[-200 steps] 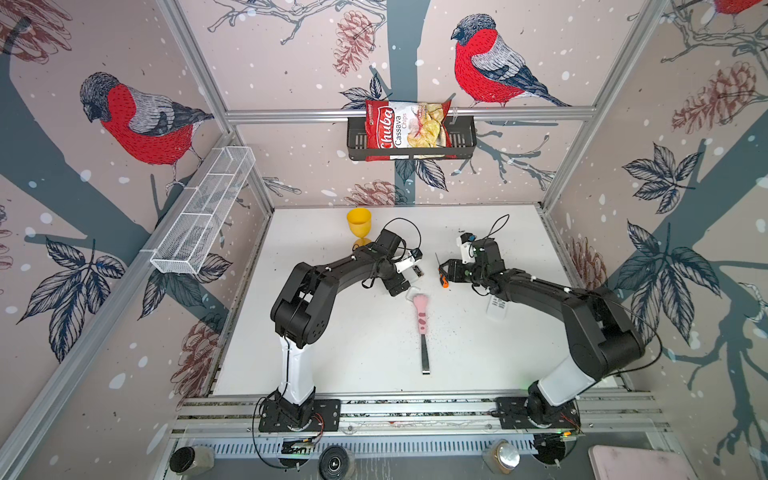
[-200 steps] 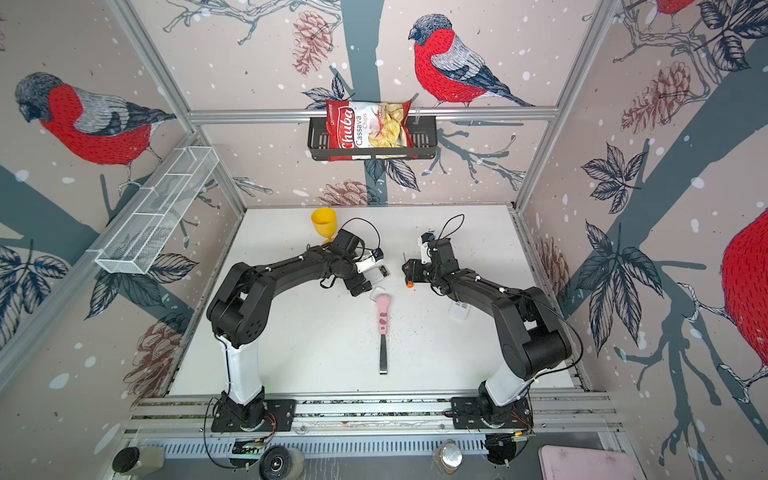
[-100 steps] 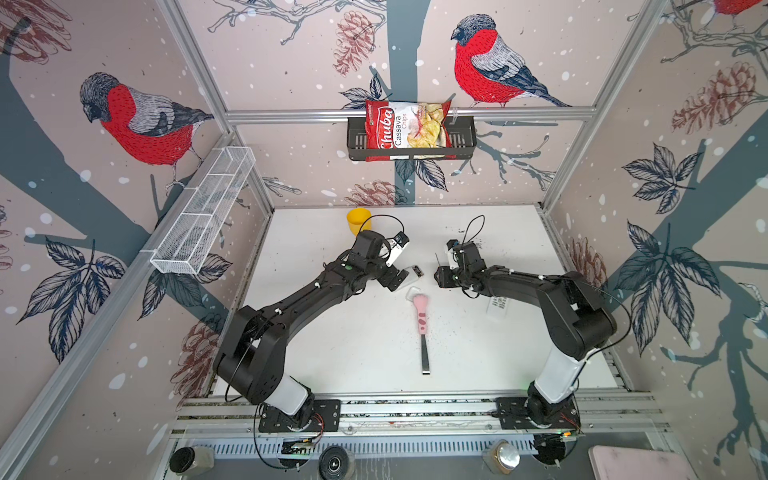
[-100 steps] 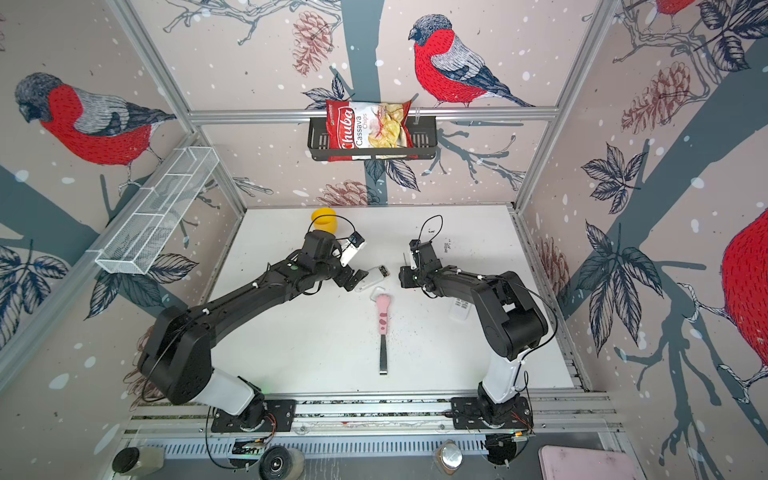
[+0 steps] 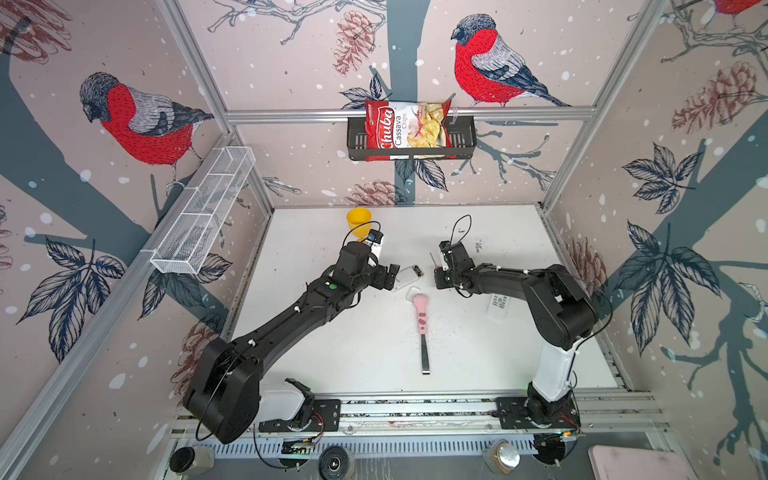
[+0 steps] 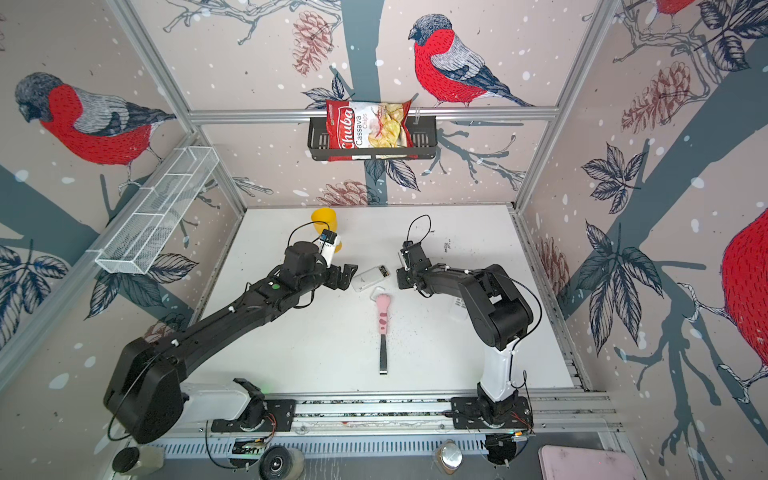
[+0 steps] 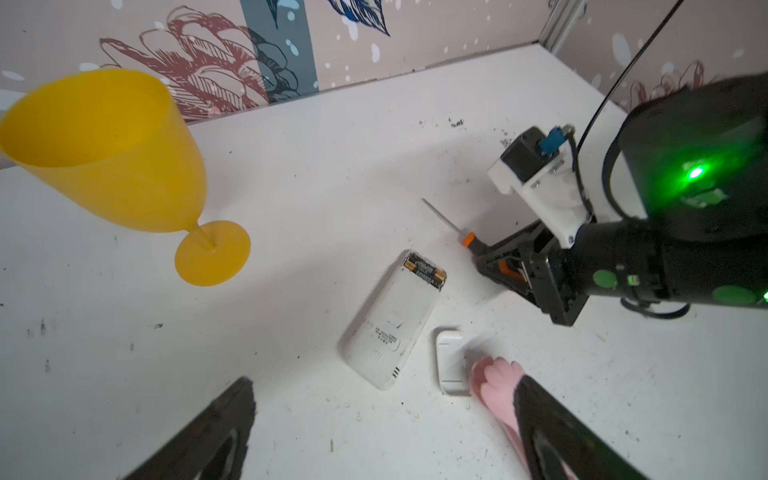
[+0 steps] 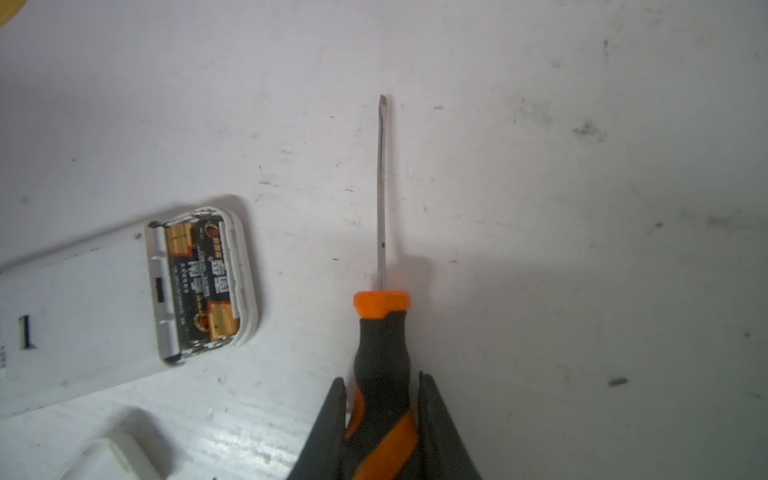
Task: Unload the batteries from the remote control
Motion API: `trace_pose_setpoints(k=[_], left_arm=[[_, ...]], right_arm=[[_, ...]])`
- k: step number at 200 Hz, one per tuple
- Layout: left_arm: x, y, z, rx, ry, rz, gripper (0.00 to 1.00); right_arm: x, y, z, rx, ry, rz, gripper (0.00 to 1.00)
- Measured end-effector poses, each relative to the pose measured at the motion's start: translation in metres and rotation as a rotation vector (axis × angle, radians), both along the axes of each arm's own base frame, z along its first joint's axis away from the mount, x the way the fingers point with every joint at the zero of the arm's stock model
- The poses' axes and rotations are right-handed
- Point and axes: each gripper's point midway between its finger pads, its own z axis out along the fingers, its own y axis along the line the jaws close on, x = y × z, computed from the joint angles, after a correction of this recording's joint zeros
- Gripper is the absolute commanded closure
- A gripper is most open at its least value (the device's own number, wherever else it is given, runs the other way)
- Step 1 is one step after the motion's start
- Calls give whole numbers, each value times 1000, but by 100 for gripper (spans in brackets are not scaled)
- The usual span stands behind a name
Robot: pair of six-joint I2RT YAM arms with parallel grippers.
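The screwdriver handle (image 8: 382, 348) is lying crosswise in the robot's right gripper, so the left gripper should hold the screwdriver's shaft (image 8: 381, 200) while the right gripper takes the handle lengthwise.
The white remote control (image 7: 388, 328) lies face down mid-table, also visible in both top views (image 5: 404, 277) (image 6: 369, 278). Its battery bay is open, and two black batteries (image 8: 203, 282) with gold ends (image 7: 424, 270) sit side by side in it. The loose cover (image 7: 450, 361) lies beside it. My right gripper (image 8: 382, 378) is shut on the orange-and-black screwdriver (image 8: 381, 332) handle, and the shaft runs low over the table just beside the open bay. My left gripper (image 7: 382, 384) is open and empty at the remote's other end (image 5: 388, 276).
A yellow goblet (image 5: 358, 220) stands behind the left gripper. A pink-handled tool (image 5: 422, 320) lies in front of the remote, touching the cover. A second white remote (image 5: 498, 305) lies under the right arm. A chips bag (image 5: 407, 129) sits in the back-wall basket.
My right gripper's jaws have closed on the screwdriver handle. The left arm has lifted higher above the table, with its gripper still open beside the remote.
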Motion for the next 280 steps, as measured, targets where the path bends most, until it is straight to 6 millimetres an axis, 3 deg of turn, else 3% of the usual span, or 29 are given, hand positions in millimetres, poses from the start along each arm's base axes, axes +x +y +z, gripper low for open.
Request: trace_pose_setpoints(k=[25,53,70,99,119,158,197,280], left_arm=[[-4,5,6,-65,-4,44,4],[-11,10,3,-158,3,88,6],[-13,9,2,-216,5,98,14],[-16,-1,5,-332,17,72,27],[-17,-7,5,-409,38,47,35],[-24,-21,9,-544,67,-23,39],[-25,-39,14,-646,92,-76,40],[-21,-71,6,-772,161,-86,50]], right_arm=[[-1,1,1,-3,-6,2,90],[-22,1,8,-13,2,33,94],[-38,4,19,2,-24,64,99],[-66,11,37,71,-75,123,100],[-82,17,57,137,-133,161,100],[-101,33,111,311,-265,248,100],[-121,51,142,411,-325,342,100],[-130,66,151,435,-346,397,99]])
